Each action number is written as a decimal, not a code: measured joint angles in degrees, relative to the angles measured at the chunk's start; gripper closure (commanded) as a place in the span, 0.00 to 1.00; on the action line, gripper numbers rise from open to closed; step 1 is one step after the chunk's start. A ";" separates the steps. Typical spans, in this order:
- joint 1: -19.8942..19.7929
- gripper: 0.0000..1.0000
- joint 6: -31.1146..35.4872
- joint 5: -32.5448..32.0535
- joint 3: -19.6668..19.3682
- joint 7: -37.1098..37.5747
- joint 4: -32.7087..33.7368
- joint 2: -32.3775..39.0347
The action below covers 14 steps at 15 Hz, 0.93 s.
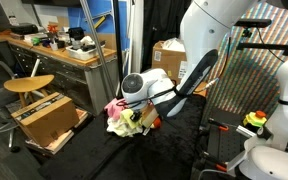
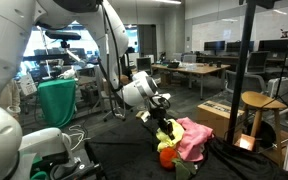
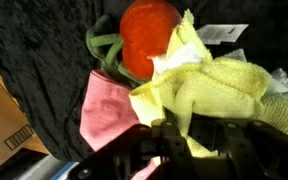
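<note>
My gripper holds the yellow cloth (image 3: pixel 222 92) hanging low beside the orange toy, facing open black cover (image 3: pixel 272 28); I should go on lowering it until its folds rest, then release.
My gripper (image 3: pixel 196 135) is shut on a fold of a yellow cloth (image 3: pixel 209 85), which bunches up just past the fingers. Beside it lies a pink cloth (image 3: pixel 104 115), and beyond both sits a round orange toy (image 3: pixel 149 35) with green strands (image 3: pixel 102 48). In both exterior views the gripper (image 1: pixel 142 108) (image 2: pixel 162 108) reaches down into this small heap on the black-covered table (image 1: pixel 174 150). There the yellow cloth (image 1: pixel 130 122) (image 2: pixel 170 133) hangs under it, next to the pink cloth (image 1: pixel 114 107) (image 2: pixel 192 138) and the orange toy (image 2: pixel 167 157).
A closed cardboard box (image 1: pixel 49 120) and a wooden stool (image 1: pixel 29 85) stand beside the table, with a cluttered desk (image 1: pixel 59 45) behind. Another box (image 1: pixel 169 55) sits at the back. A green-draped object (image 2: pixel 56 100) and a dark stand (image 2: pixel 247 70) are nearby.
</note>
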 measured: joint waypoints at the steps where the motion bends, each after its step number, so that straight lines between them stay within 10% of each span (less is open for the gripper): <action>1: -0.89 0.92 -0.39 -0.58 0.95 0.74 -0.16 0.01; 8: -6.52 0.93 -4.93 -1.10 8.82 2.61 -0.36 1.29; 9: -7.18 0.64 -5.22 -1.10 9.61 2.61 -0.25 1.71; 14: -10.20 0.29 -5.48 -0.99 12.25 2.61 0.01 2.80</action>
